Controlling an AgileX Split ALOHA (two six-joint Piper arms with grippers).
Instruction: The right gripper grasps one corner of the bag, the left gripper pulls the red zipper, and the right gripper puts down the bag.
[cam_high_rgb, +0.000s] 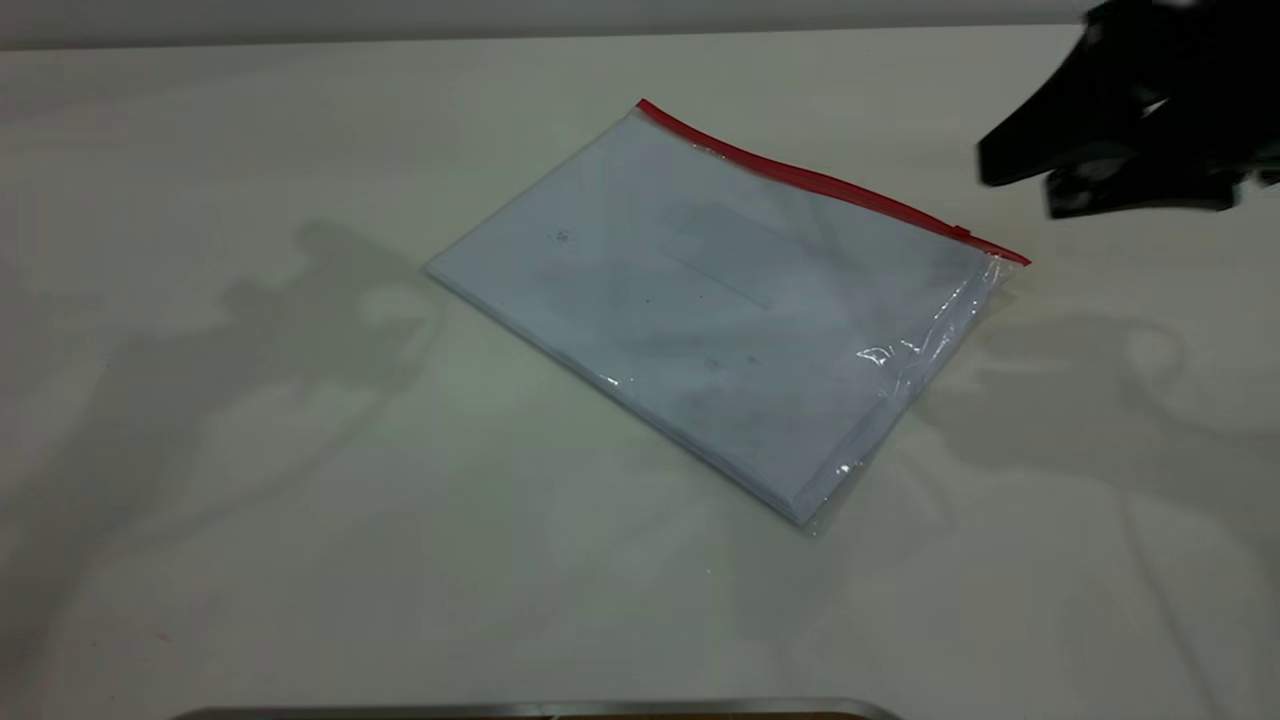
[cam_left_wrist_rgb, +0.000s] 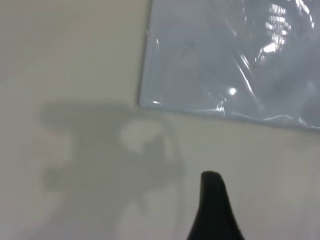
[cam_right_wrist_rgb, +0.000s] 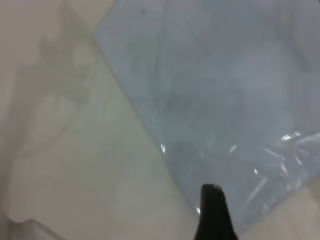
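My left gripper is far from the red zipper's slider tab, so my right gripper should take the corner next to the tab and swing the bag around first.
The bag lies flat on the pale table, a clear pouch with white sheets inside. The red zipper runs along its far long edge, with the slider tab near the right end. The corner of the bag there lies on the table. My right gripper hovers open at the upper right, just beyond that corner, touching nothing. In the right wrist view its one visible jaw shows over the bag. My left gripper shows only in part in its wrist view, short of a plain corner of the bag.
A metal rim runs along the table's near edge. The table's far edge meets a grey wall. Arm shadows fall on the table left and right of the bag.
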